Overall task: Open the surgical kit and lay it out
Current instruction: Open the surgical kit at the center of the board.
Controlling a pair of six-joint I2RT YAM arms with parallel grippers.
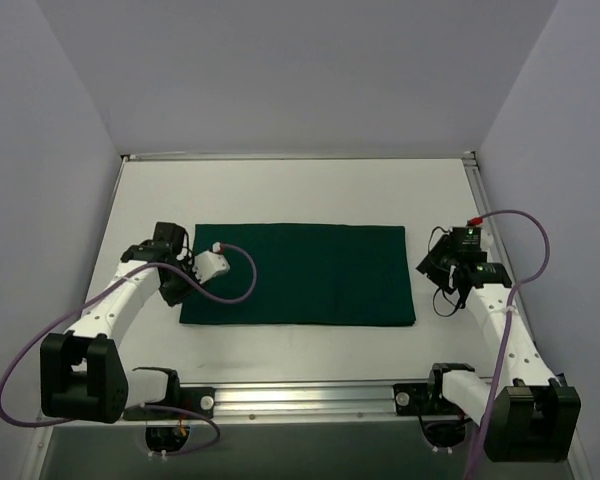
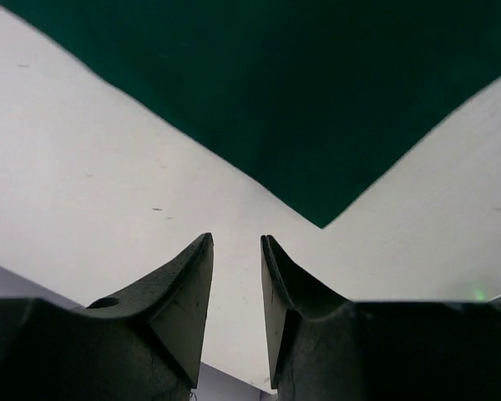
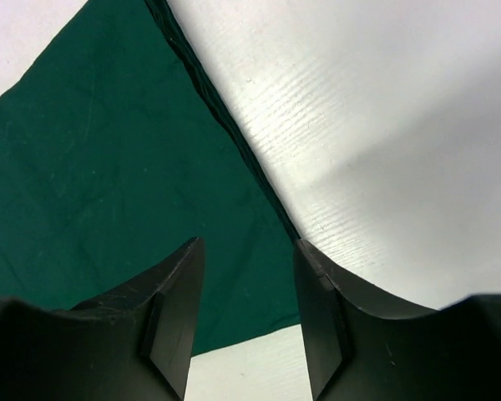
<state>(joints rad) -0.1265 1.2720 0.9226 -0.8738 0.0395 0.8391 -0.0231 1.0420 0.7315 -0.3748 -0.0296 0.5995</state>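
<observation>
My gripper will make the top layer of the cloth unfold away from me when I lift its near corners, because stacked layers show along the cloth's side edge.
The surgical kit's dark green cloth wrap lies flat as a rectangle on the white table. My left gripper hovers at the cloth's left edge. In the left wrist view its jaws are open over bare table, with a cloth corner just ahead of them. My right gripper is at the cloth's right edge. Its jaws are open above the cloth, near a corner, with nothing between them. Neither gripper holds anything.
Grey walls close in the table on the left, right and back. An aluminium rail runs along the near edge between the arm bases. Purple cables loop beside each arm.
</observation>
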